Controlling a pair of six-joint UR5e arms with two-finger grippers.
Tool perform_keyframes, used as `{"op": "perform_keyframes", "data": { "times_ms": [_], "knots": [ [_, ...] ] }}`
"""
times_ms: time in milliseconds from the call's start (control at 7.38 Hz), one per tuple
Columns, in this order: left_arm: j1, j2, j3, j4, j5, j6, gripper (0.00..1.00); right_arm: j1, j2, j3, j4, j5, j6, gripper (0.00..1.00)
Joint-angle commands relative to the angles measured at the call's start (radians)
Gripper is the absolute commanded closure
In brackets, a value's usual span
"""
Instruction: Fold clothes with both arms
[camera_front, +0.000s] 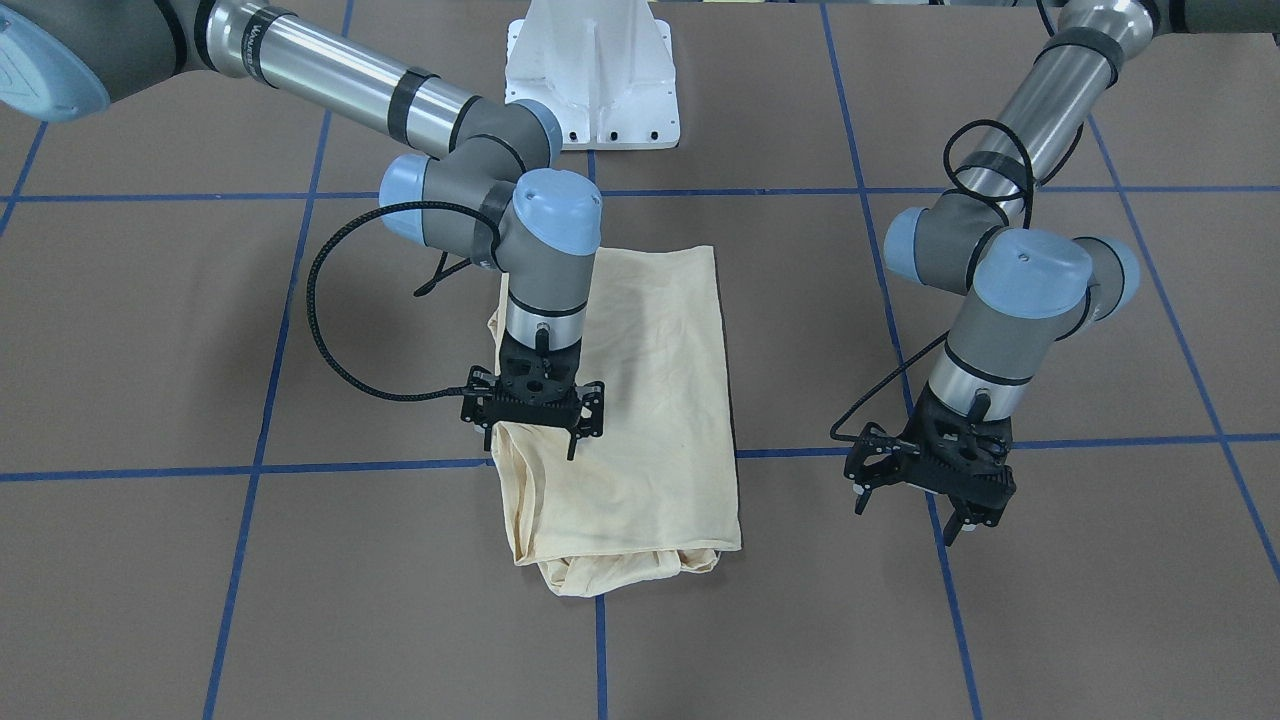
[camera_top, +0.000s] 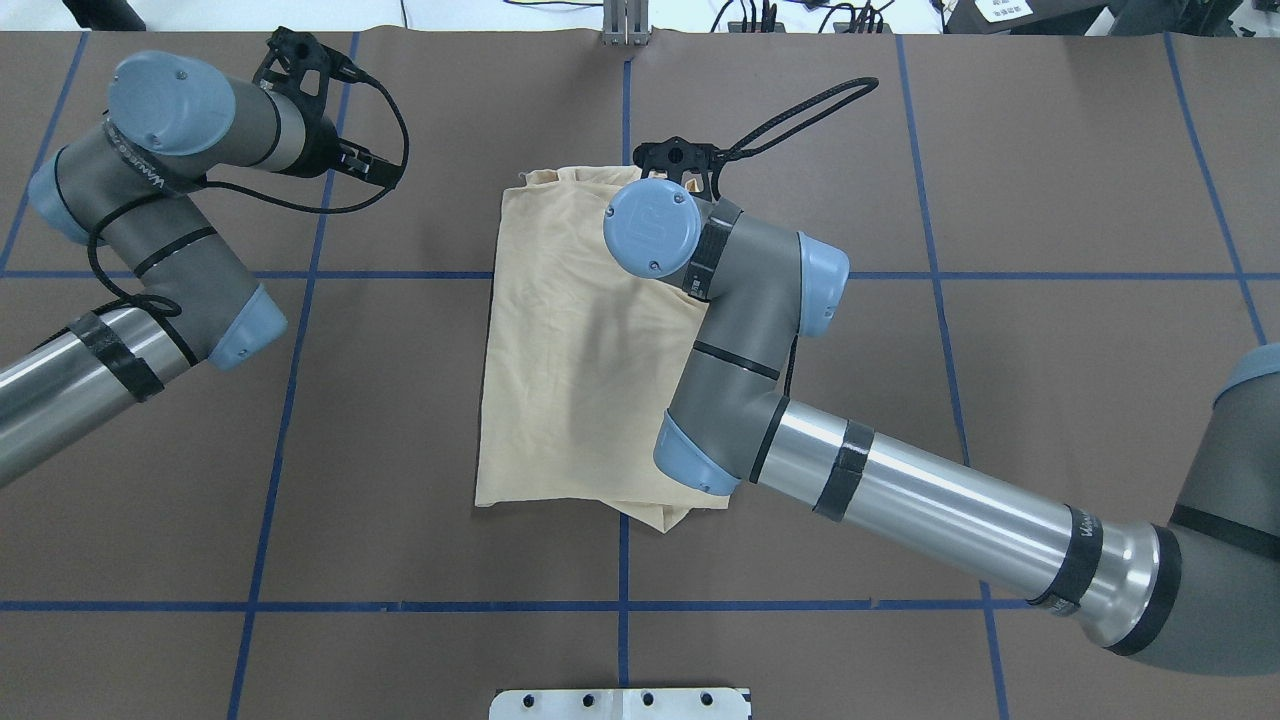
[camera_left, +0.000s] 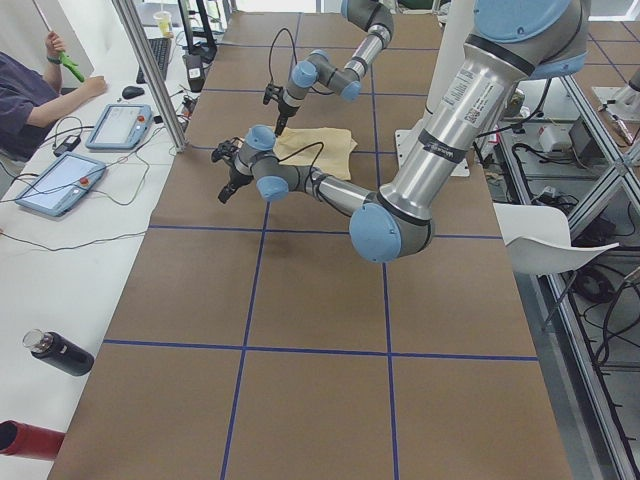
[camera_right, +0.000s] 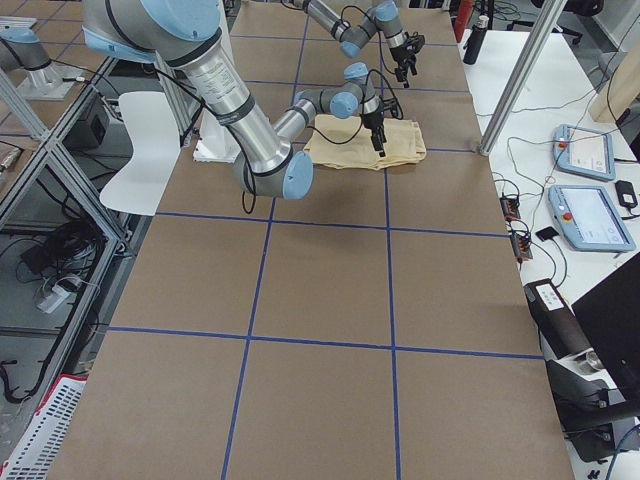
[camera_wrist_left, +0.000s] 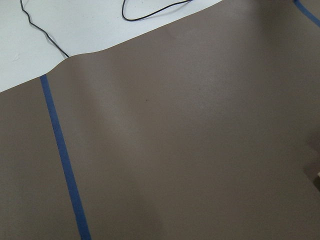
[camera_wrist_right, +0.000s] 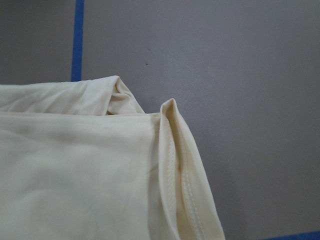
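I see the bunched end lying loose, so I expect the whole cream-yellow T-shirt to slide toward the white pedestal base when I pull its near edge.
The cream-yellow T-shirt lies on the brown table folded into a long rectangle, with bunched fabric at its end nearest the front-facing camera; no print shows. It also shows in the overhead view and the right wrist view, where a hemmed corner stands up. My right gripper hangs just over the shirt's side edge near that end, jaws apart, nothing held. My left gripper is open and empty above bare table, well clear of the shirt. It sits at the far left in the overhead view.
The white pedestal base stands behind the shirt. Blue tape lines grid the table. In the exterior left view a person, tablets and bottles are along the operators' side bench.
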Motion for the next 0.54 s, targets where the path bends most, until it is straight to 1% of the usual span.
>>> {"op": "perform_keyframes", "data": {
  "times_ms": [0,136,271,407],
  "knots": [
    [0.0,0.0,0.002,0.0,0.0,0.002,0.0,0.034,0.006,-0.058,0.008,-0.001,-0.093,0.0],
    [0.009,0.0,0.002,0.0,0.0,0.002,0.0,0.043,-0.001,-0.069,0.005,0.001,-0.119,0.0],
    [0.009,0.0,0.001,0.0,0.0,0.0,0.0,0.048,-0.009,-0.075,-0.024,0.002,-0.154,0.0],
    [0.009,0.0,0.002,0.0,0.0,0.002,0.0,0.055,-0.015,-0.072,-0.084,0.002,-0.199,0.0]
  ]
}}
